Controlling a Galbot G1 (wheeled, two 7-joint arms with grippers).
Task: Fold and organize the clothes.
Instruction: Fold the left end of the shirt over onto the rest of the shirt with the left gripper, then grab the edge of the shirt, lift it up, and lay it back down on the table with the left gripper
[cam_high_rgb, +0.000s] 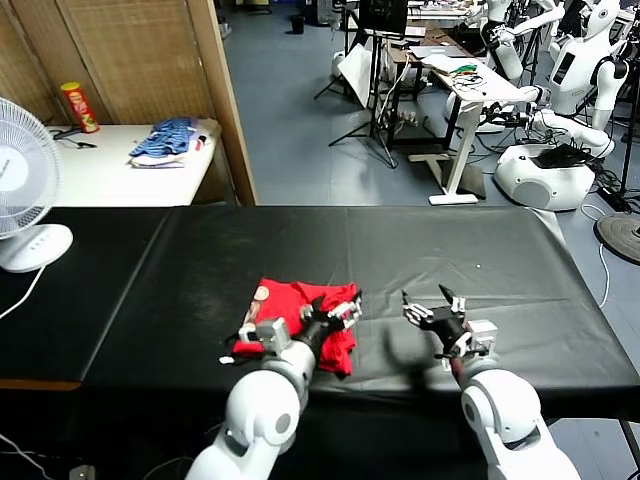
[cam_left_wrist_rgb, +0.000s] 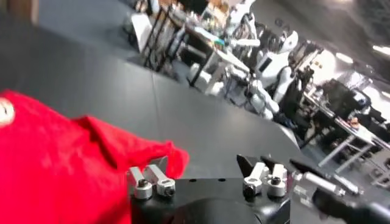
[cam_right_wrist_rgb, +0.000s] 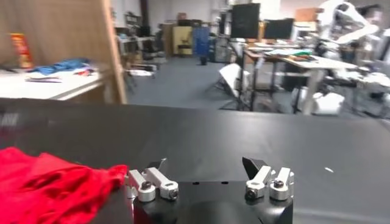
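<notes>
The red T-shirt's rumpled edge (cam_high_rgb: 343, 346) is covered by the robot's left gripper, so next the left gripper pulls back to the pale patch (cam_high_rgb: 261, 293) while the right gripper moves in to that edge.
The red T-shirt (cam_high_rgb: 290, 308) lies bunched in a rough fold on the black table (cam_high_rgb: 450, 250), near the front edge and left of centre. A pale patch of it shows at the far-left corner. My left gripper (cam_high_rgb: 337, 306) hovers at the shirt's right edge, open, with nothing between its fingers. In the left wrist view the red T-shirt (cam_left_wrist_rgb: 58, 164) fills the one side and its edge laps against one finger of the left gripper (cam_left_wrist_rgb: 201, 165). My right gripper (cam_high_rgb: 426, 298) stands open over bare table to the right of the shirt. The right wrist view shows the red T-shirt (cam_right_wrist_rgb: 49, 185) beside the right gripper (cam_right_wrist_rgb: 204, 167).
A white fan (cam_high_rgb: 25, 190) stands at the table's left end. Behind it a white side table (cam_high_rgb: 110, 175) carries a blue striped clothing pile (cam_high_rgb: 165, 140) and a red can (cam_high_rgb: 78, 105). Desks, stands and other robots (cam_high_rgb: 560, 150) fill the floor beyond.
</notes>
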